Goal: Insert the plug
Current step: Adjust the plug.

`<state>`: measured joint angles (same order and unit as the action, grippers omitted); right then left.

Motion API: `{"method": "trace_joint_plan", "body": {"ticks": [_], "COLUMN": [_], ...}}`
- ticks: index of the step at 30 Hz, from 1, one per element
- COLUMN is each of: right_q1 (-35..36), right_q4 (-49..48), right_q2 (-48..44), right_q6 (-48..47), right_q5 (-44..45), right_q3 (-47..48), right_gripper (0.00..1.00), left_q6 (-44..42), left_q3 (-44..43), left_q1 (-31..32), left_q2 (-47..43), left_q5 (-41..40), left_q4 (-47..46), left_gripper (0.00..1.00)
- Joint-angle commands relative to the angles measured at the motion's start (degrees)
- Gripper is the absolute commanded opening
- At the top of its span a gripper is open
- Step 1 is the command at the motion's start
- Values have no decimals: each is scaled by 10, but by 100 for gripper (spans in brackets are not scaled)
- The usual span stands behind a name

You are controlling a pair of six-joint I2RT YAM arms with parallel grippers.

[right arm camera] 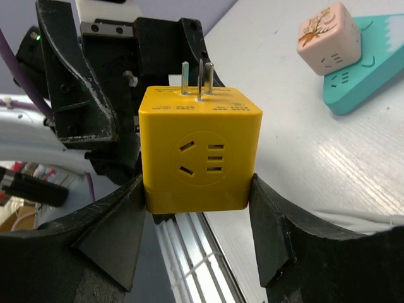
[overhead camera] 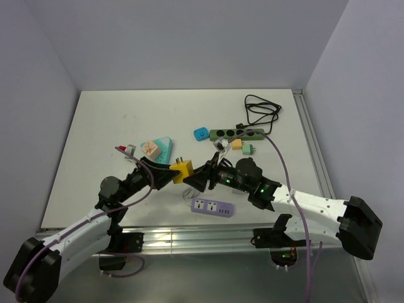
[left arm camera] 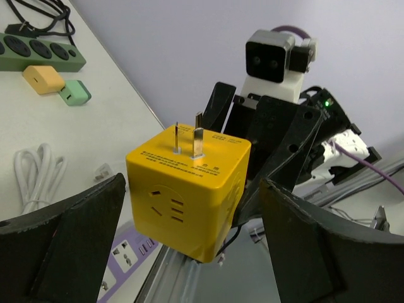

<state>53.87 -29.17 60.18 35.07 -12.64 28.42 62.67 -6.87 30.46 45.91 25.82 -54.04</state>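
Observation:
My left gripper should hold the plug while my right gripper takes it from another angle, because the plug's pins (overhead camera: 179,160) point up, away from the power strips.
The plug is a yellow cube (overhead camera: 184,170) with three metal prongs on one face, held in the air above the table's near middle. My right gripper (right arm camera: 199,186) is shut on it, a finger pressed against each side of the cube (right arm camera: 201,151). My left gripper (left arm camera: 192,189) stands open around the same cube (left arm camera: 189,196), with a gap on either side. In the top view the left gripper (overhead camera: 170,175) comes from the left and the right gripper (overhead camera: 197,177) from the right. A purple power strip (overhead camera: 213,207) lies just below them near the front edge.
A green power strip (overhead camera: 237,134) with a black cable (overhead camera: 262,110) lies at the back right. Near it are a blue adapter (overhead camera: 201,134), a small orange one (overhead camera: 237,144) and a green one (overhead camera: 247,149). A pink cube (overhead camera: 149,148) rests on a teal block (overhead camera: 163,149).

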Motion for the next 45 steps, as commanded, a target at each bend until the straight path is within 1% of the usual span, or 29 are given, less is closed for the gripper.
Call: {"method": "trace_joint_plan", "body": {"ticks": [1,3,4,6,10,11,14,16,17,18,19,21,22,24,25,26,27,28,30,31,35,37,38,39,41,42,44,45], "right_q1": [-11,-21,-25,-42,-48,-49,-50,-50,-50,-51,-51,-52,-53,-54,-55,-54,-56,-56,-57,-57,-58,-59,-59,-61,-62,-63,-63,-63], "right_q4": [54,66,70,72,71,71,67,61,62,63,66,66,66,65,63,61,59,57,53,50,46,46,45,37,24,8,-10,-28], "right_q2": [-42,-50,-53,-53,-51,-49,-46,-44,-42,-40,-38,-32,-30,-24,-21,-20,-19,-17,-16,-13,-7,-6,-4,-5,-9,-13,-18,-22], "right_q6": [-31,-25,-21,-16,-16,-16,-17,-17,-18,-16,-17,-18,-18,-17,-18,-18,-18,-17,-17,-16,-14,-14,-13,-11,-4,-2,4,7], "right_q5": [-51,-89,-100,-132,-154,-156,-158,-157,-157,-158,-158,-159,-160,-162,-160,-158,-157,-153,-150,-150,-148,-145,-141,-139,-129,-124,-117,-112], "right_q3": [38,37,40,41,42,42,42,42,43,44,46,49,51,54,54,55,55,56,56,56,59,60,59,54,45,35,24,14], "right_gripper": [0,0,0,0,0,0,0,0,0,0,0,0,0,0,0,1,4,6,10,11,13,17,24,51,68,75,83,86], "left_q6": [-39,-39,-34,-19,2,15,27,25,22,20,18,11,8,1,-2,-8,-12,-15,-23,-26,-29,-27,-26,-24,-17,-14,-7,-5], "left_q3": [-20,-10,-6,5,-4,-7,-13,-14,-11,-10,-10,-13,-16,-17,-17,-18,-18,-18,-14,-14,-7,-6,-2,4,17,20,34,40], "left_q1": [-14,-16,-18,-19,-20,-20,-21,-21,-20,-20,-21,-21,-21,-20,-20,-20,-20,-20,-20,-19,-19,-19,-20,-19,-20,-20,-20,-20], "left_q2": [2,15,20,46,101,111,146,157,156,154,151,138,132,118,114,110,102,98,88,87,79,76,70,66,52,34,3,-8], "left_q5": [71,83,93,104,147,153,176,179,176,176,177,178,179,179,179,179,179,174,168,162,150,144,130,122,90,78,52,27], "left_q4": [-26,-43,-84,-123,-187,-220,-253,-253,-252,-251,-246,-224,-216,-201,-191,-186,-179,-172,-164,-152,-154,-150,-150,-151,-153,-150,-141,-140], "left_gripper": [92,93,93,93,90,89,88,88,86,82,74,67,60,53,45,40,35,24,12,0,0,0,0,0,0,0,0,0]}}
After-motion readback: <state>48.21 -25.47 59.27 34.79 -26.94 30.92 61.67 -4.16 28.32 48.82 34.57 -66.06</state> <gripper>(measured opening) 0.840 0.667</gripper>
